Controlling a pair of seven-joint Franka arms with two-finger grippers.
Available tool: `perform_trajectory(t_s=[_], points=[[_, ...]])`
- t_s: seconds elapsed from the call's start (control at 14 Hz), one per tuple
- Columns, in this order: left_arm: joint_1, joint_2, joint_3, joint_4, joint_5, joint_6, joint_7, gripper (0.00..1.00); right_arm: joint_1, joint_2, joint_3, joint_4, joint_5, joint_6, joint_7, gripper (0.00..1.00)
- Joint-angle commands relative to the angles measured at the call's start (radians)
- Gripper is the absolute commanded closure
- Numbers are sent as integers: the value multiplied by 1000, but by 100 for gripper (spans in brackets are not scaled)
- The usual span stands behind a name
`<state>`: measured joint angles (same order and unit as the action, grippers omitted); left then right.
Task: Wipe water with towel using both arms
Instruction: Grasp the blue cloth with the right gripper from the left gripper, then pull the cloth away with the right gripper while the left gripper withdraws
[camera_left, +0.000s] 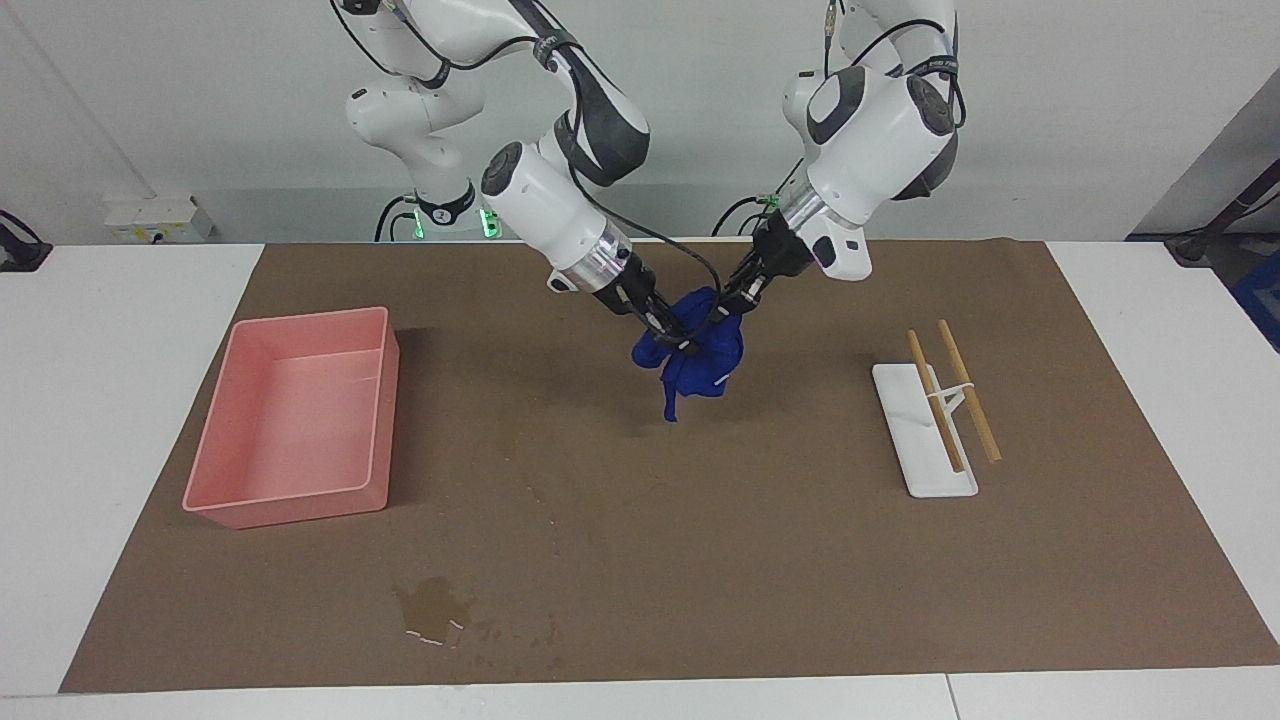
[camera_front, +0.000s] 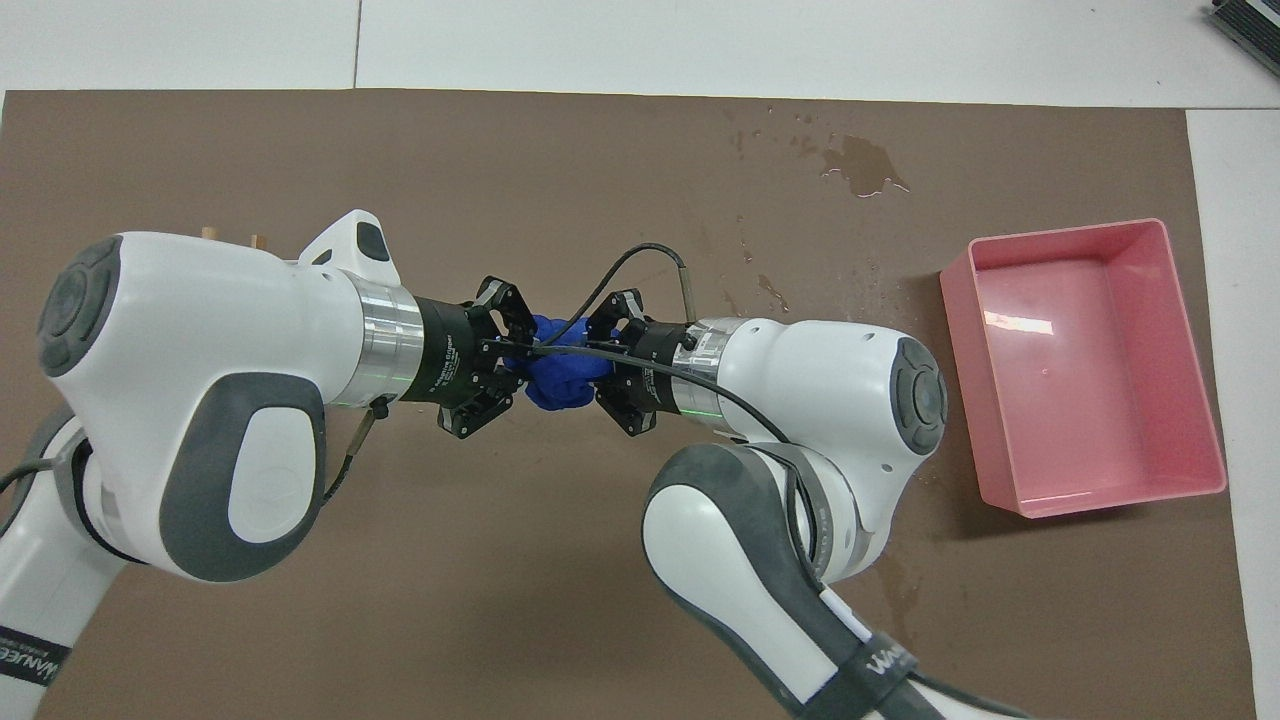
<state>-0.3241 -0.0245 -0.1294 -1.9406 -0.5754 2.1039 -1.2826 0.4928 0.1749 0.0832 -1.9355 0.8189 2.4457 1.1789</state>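
Both of the robot's grippers are on the blue towel (camera_front: 561, 377) and the water (camera_front: 866, 166) is on the right gripper's side, so next the left gripper lets go and moves away before the right gripper wipes.
The blue towel (camera_left: 700, 365) hangs bunched in the air over the middle of the brown mat, also seen in the overhead view (camera_front: 560, 380). My left gripper (camera_left: 735, 300) (camera_front: 505, 365) and my right gripper (camera_left: 670, 335) (camera_front: 600, 365) meet at it from either side, each shut on its upper part. The water (camera_left: 435, 605) is a dark wet blotch with white glints (camera_front: 862, 165) on the mat, farther from the robots than the towel and toward the right arm's end. Faint speckled streaks (camera_front: 770, 290) run from it toward the robots.
A pink tray (camera_left: 290, 505) (camera_front: 1090, 235) stands at the right arm's end of the mat. A white stand (camera_left: 925, 470) carrying two thick wooden bars (camera_left: 968, 392) lies toward the left arm's end. The brown mat (camera_left: 800, 560) covers most of the white table.
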Motion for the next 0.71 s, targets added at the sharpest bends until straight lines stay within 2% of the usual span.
perform_trajectory(t_s=[0.0,0.14,0.21,0.29,0.5,0.64], points=[[-13,-40,14,-29,-23,28,-12,100,-86,-49,0,-74,-131,-189,-219,100],[-13,-40,14,-28,-18,28,-7,100,-114,-75,0,-123,-273,-256,-300,100],[-15,-37,14,-23,-14,30,-6,31,-125,-93,0,-150,-344,-293,-338,100],[-19,-31,14,-14,-1,28,-6,0,-138,-109,0,-173,-410,-336,-394,100],[-12,-19,14,20,225,25,70,0,-143,-152,1,-242,-582,-389,-499,100],[8,-11,25,29,299,22,150,0,-134,-181,1,-293,-686,-399,-527,100]])
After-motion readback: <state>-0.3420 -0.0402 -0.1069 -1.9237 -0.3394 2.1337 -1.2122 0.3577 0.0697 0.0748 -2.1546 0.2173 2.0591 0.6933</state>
